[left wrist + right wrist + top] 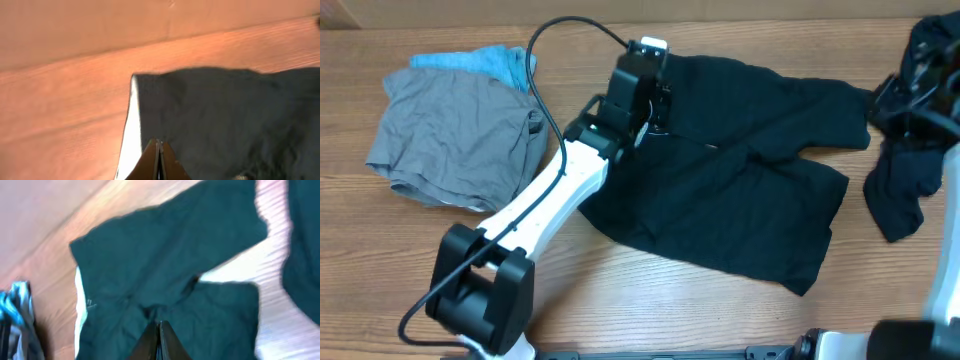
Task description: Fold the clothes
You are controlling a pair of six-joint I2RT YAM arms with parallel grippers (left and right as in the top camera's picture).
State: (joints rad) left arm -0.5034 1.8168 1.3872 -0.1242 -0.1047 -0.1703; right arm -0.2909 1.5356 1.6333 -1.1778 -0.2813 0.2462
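The black shorts are lying at a slant along their near edge (692, 256), so my left gripper should press down by the far waist corner (150, 86) and pull the shorts straight before folding.
Black shorts (740, 190) lie spread flat at the table's middle. They also show in the right wrist view (170, 265). My left gripper (648, 55) is over their far left corner. In the left wrist view its jaws (159, 145) are shut, right over the black cloth (225, 115), next to a pale lining edge (131, 135). No cloth shows between them. My right gripper (905, 95) is at the far right, high above the table, with its jaws (159, 326) shut and empty. Another black garment (898, 190) lies crumpled below it. A grey garment (460, 135) lies on a light-blue one (480, 60) at the left.
The left arm's white link (550, 200) and its base (480, 290) cross the table's front left. A black cable (550, 40) loops over the blue garment. Bare wooden table (650, 300) shows along the front and between the piles.
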